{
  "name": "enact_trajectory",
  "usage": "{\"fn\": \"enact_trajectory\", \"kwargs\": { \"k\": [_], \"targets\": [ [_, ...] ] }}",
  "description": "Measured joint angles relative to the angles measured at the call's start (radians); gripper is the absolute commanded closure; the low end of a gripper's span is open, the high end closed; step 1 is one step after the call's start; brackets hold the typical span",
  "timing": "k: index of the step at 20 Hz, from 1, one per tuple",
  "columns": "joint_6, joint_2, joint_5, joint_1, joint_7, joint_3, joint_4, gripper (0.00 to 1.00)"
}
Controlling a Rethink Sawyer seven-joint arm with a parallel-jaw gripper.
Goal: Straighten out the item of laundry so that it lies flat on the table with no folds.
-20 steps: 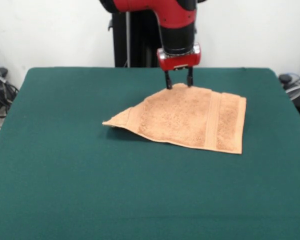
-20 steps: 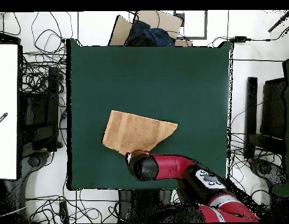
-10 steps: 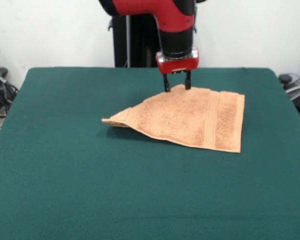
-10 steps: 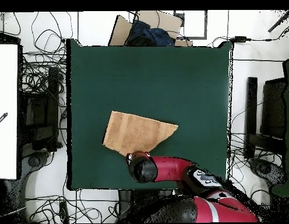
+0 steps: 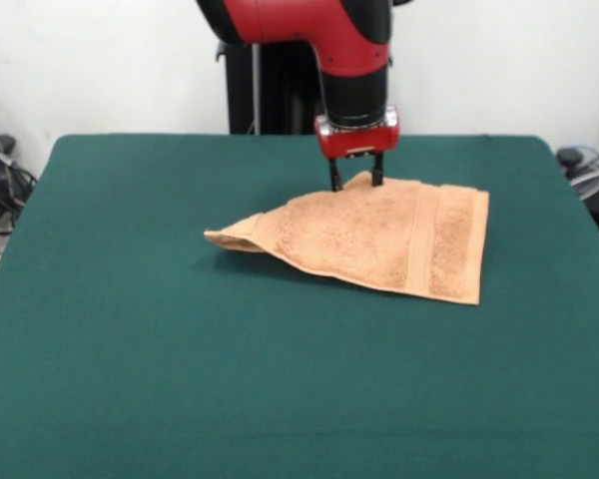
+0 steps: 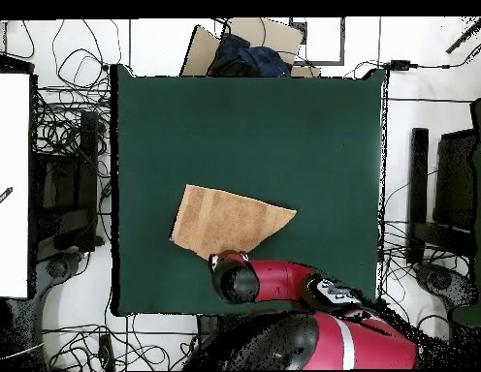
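I expect the towel to rise into a peak and drag its near edge along when I pull, because the towel's far corner (image 5: 358, 182) is softly puckered and that near edge lies loose.
The peach-tan towel (image 5: 379, 239) lies folded on the dark green table (image 5: 130, 349), right of centre, with a pointed flap at its left and a woven band near its right edge. My gripper (image 5: 355, 183) hangs straight down at the towel's far corner. Its two fingers stand apart on either side of that slightly raised corner, so it is open. In the overhead view the towel (image 6: 225, 221) shows as a wedge in the table's (image 6: 312, 136) lower left part. The arm's wrist (image 6: 232, 273) covers the gripper at the towel's lower edge.
Cables and equipment lie on the floor around the table (image 6: 65, 145). A cardboard piece with dark cloth on it (image 6: 240, 48) sits beyond the table's far edge. The robot's black pedestal (image 5: 270, 70) stands behind the table.
The gripper has come down a little onto the towel's far corner. The towel has barely shifted.
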Motion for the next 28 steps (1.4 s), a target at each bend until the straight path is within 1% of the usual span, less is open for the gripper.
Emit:
{"fn": "enact_trajectory", "kwargs": {
  "k": [12, 13, 24, 28],
  "targets": [
    [-0.017, 0.005, -0.004, 0.006, 0.0, -0.004, -0.001, 0.0],
    [-0.02, 0.006, -0.005, 0.008, 0.0, -0.005, -0.001, 1.0],
    [-0.101, 0.006, -0.018, 0.082, 0.0, -0.059, 0.004, 1.0],
    [-0.109, 0.001, -0.018, 0.085, 0.0, -0.063, 0.01, 1.0]
  ]
}}
